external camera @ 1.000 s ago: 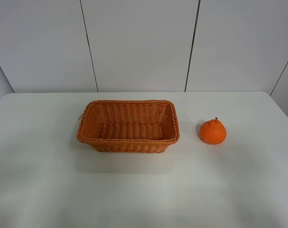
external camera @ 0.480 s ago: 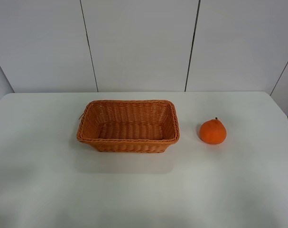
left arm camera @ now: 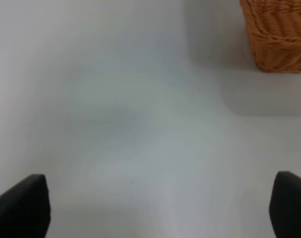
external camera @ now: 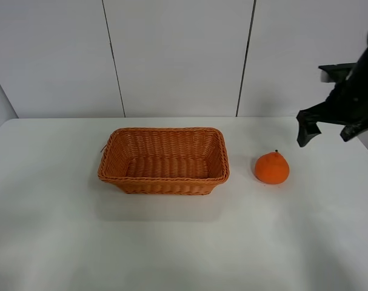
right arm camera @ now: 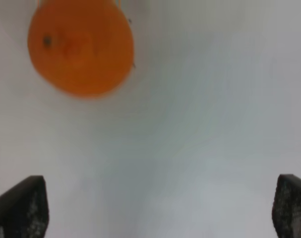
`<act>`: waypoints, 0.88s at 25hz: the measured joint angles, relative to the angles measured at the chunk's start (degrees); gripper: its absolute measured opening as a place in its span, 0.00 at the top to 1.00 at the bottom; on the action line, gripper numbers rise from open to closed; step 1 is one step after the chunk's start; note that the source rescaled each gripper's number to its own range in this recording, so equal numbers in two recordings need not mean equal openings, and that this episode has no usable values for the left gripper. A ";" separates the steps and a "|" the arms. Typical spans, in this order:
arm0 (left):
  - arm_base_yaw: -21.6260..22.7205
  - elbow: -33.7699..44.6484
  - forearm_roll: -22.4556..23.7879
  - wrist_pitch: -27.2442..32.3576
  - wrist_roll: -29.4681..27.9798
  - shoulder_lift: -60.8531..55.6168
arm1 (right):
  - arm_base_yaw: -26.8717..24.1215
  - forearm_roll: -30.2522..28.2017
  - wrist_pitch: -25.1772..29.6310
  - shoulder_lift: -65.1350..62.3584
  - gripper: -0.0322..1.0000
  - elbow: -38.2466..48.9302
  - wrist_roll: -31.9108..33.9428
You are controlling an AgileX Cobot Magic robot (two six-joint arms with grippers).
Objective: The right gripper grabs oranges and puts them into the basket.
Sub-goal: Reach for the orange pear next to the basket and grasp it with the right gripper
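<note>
Small dark marks show at the edge of the orange (external camera: 272, 168), so the robot should expect more of them hidden under the orange when it lifts the orange.
The orange (external camera: 271, 168) stands on the white table, to the right of the wicker basket (external camera: 165, 185), which holds nothing. My right gripper (external camera: 325, 134) hangs in the air above and to the right of the orange, open and empty. In the right wrist view the orange (right arm camera: 81, 47) lies ahead and off to one side of the open right gripper (right arm camera: 155, 213), well apart from the fingertips (right arm camera: 21, 208). My left gripper (left arm camera: 155, 210) is open and empty over bare table, with a corner of the basket (left arm camera: 279, 34) ahead. The left arm is out of the exterior high view.
The white table (external camera: 171, 242) runs to a white panelled wall (external camera: 171, 54) at the back. The table's right edge (external camera: 361, 145) lies well past the orange.
My right arm has come into the exterior high view from the right edge and now hangs above and right of the orange. The orange and basket have not moved.
</note>
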 joint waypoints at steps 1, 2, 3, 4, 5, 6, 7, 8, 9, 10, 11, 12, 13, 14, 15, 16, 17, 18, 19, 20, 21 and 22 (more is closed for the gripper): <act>0.00 0.00 0.00 0.00 0.00 0.00 | 0.92 0.00 0.00 2.69 0.00 -2.67 -0.34; 0.00 0.00 0.00 0.00 0.00 0.00 | 2.07 0.30 0.04 5.02 0.00 -4.72 -0.46; 0.00 0.00 0.00 0.00 0.00 0.00 | 3.15 0.45 0.04 6.71 0.00 -6.94 -0.57; 0.00 0.00 0.00 0.00 0.00 0.00 | 4.45 0.59 0.13 8.66 0.00 -8.86 -0.58; 0.00 0.00 0.00 0.00 0.00 0.00 | 5.47 0.72 0.19 9.85 0.00 -10.43 -0.58; 0.00 0.00 0.00 0.00 0.00 0.00 | 6.75 0.91 0.28 11.07 0.00 -11.48 -0.58; 0.00 0.00 0.00 0.00 0.00 0.00 | 7.52 0.92 0.49 12.10 0.00 -12.58 -0.58; 0.00 0.00 0.00 0.00 0.00 0.00 | 8.13 1.08 0.65 12.95 0.00 -13.07 -0.30; 0.00 0.00 0.00 0.00 0.00 0.00 | 8.47 1.08 0.91 13.54 0.00 -13.32 0.00; 0.00 0.00 0.00 0.00 0.00 0.00 | 8.52 1.08 1.13 14.12 0.00 -13.37 0.41; 0.00 0.00 0.00 0.00 0.00 0.00 | 8.52 1.08 1.37 14.59 0.00 -13.42 0.71; 0.00 0.00 0.00 0.00 0.00 0.00 | 8.52 0.86 1.44 14.86 0.00 -13.38 0.99; 0.00 0.00 0.00 0.00 0.00 0.00 | 8.52 0.40 1.44 15.23 0.00 -13.38 1.05; 0.00 0.00 0.00 0.00 0.00 0.00 | 8.52 0.00 1.44 15.51 0.00 -13.38 1.12; 0.00 0.00 0.00 0.00 0.00 0.00 | 8.52 0.00 1.44 15.87 0.00 -13.38 1.37; 0.00 0.00 0.00 0.00 0.00 0.00 | 8.52 -0.51 1.44 16.24 0.00 -13.44 1.49; 0.00 0.00 0.00 0.00 0.00 0.00 | 8.52 -0.63 1.44 16.80 0.00 -13.49 1.54; 0.00 0.00 0.00 0.00 0.00 0.00 | 8.52 -0.69 1.44 17.46 0.00 -13.49 1.60; 0.00 0.00 0.00 0.00 0.00 0.00 | 8.52 -0.69 1.44 18.02 0.00 -13.54 1.71; 0.00 0.00 0.00 0.00 0.00 0.00 | 8.52 -0.69 1.44 18.73 0.00 -13.54 1.70; 0.00 0.00 0.00 0.00 0.00 0.00 | 8.52 -0.75 1.32 19.37 0.00 -13.54 1.78; 0.00 0.00 0.00 0.00 0.00 0.00 | 8.52 -0.75 1.21 19.92 0.00 -13.54 1.95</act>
